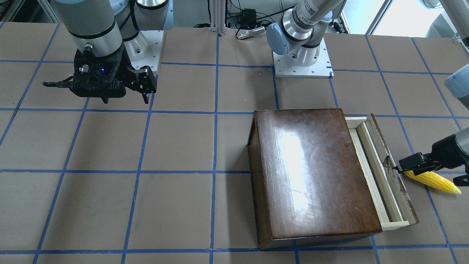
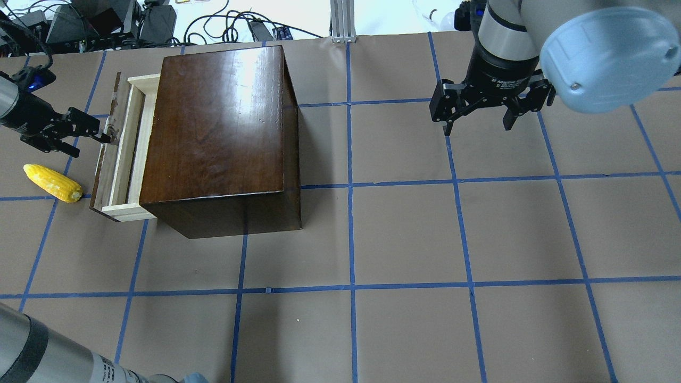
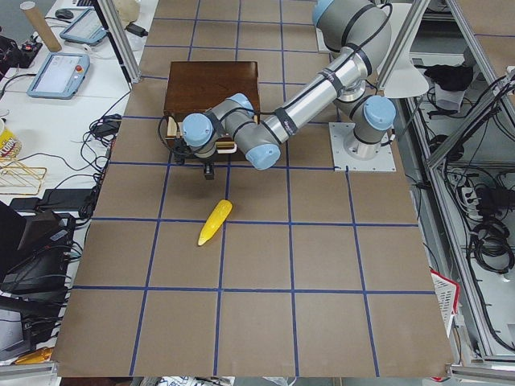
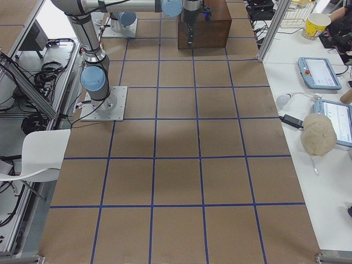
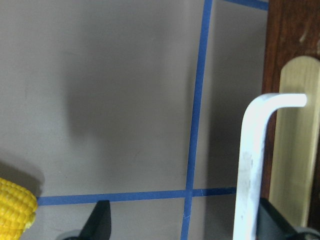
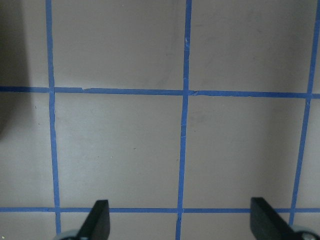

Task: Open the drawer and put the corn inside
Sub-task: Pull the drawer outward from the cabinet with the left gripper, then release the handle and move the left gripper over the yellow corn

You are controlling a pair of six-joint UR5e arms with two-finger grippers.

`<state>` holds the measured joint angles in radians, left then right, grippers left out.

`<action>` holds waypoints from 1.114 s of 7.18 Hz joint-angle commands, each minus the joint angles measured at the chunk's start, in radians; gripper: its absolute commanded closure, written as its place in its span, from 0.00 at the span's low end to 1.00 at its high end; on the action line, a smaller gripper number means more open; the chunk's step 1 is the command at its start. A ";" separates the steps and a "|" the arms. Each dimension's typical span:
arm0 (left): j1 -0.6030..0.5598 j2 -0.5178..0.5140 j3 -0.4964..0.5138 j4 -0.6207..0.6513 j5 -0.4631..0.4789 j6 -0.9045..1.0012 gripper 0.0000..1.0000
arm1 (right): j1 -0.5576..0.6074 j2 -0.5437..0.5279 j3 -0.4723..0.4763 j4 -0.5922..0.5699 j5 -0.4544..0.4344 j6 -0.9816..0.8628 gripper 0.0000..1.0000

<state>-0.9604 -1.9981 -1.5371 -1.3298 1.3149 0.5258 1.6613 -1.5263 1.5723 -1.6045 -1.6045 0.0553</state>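
The corn (image 1: 433, 181) is round and the drawer's tray (image 1: 370, 171) goes under the box, so the corn should roll partly out of sight when I drop it in.
The glossy dark-brown box (image 2: 213, 133) (image 1: 311, 172) stands on the table with its drawer (image 2: 127, 154) (image 1: 370, 172) pulled partly out; the pale-wood tray shows. The corn (image 2: 53, 182) (image 1: 432, 181) lies on the table just outside the drawer's front panel and shows at the left edge of the left wrist view (image 5: 15, 210). My left gripper (image 2: 91, 146) (image 5: 187, 222) is open at the drawer front, with the white handle (image 5: 250, 160) between its fingers, close to one finger. My right gripper (image 2: 477, 127) (image 1: 99, 95) is open and empty, hovering far from the box.
The table (image 2: 404, 234) is brown, marked with a grid of blue tape. The arm bases (image 1: 302, 66) stand at the robot's edge. Cables and equipment (image 2: 106, 26) lie beyond the far edge.
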 commanded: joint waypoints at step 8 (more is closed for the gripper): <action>0.106 -0.027 0.034 0.064 0.187 0.513 0.00 | 0.000 0.000 0.000 0.000 0.000 0.000 0.00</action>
<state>-0.8643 -2.0054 -1.4998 -1.3044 1.4993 0.9853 1.6613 -1.5263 1.5723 -1.6045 -1.6045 0.0552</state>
